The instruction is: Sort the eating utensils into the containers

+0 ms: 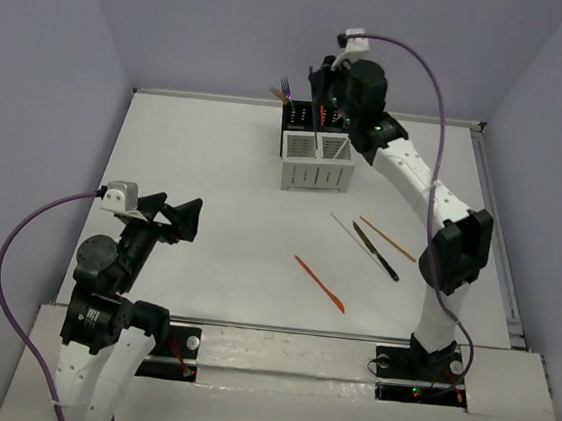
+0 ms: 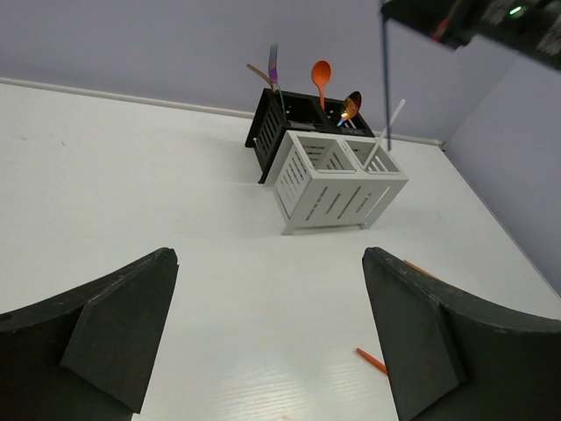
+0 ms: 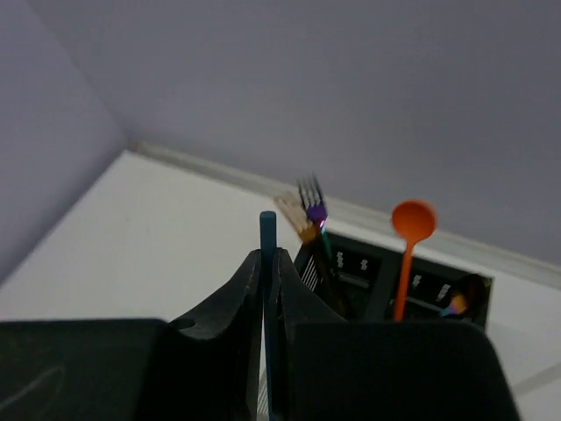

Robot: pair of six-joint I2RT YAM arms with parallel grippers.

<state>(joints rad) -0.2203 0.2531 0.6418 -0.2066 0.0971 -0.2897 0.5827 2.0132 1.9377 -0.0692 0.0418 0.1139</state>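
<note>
The dark blue chopstick is hanging over the white holders' divider (image 1: 318, 148), so the robot's right gripper needs to move right and lower the chopstick into the holder with the white chopstick (image 1: 335, 148).
The containers (image 1: 316, 164) stand at the back middle: two white holders in front, two black ones (image 1: 306, 120) behind. My right gripper (image 1: 324, 82) hovers over them, shut on a dark blue chopstick (image 3: 267, 230) that hangs upright above the holders (image 2: 384, 79). The black holders (image 3: 394, 274) contain an orange spoon (image 3: 412, 221), a fork (image 3: 310, 195) and a gold spoon (image 2: 351, 105). A white chopstick (image 2: 393, 117) leans in a white holder (image 2: 337, 180). My left gripper (image 1: 175, 217) is open and empty, well left of the containers.
On the table right of centre lie an orange utensil (image 1: 320, 283), a pale chopstick (image 1: 343, 228), a black knife (image 1: 375, 251) and an orange chopstick (image 1: 389, 239). The orange utensil's tip shows by my left gripper's right finger (image 2: 370, 360). Walls close in on three sides.
</note>
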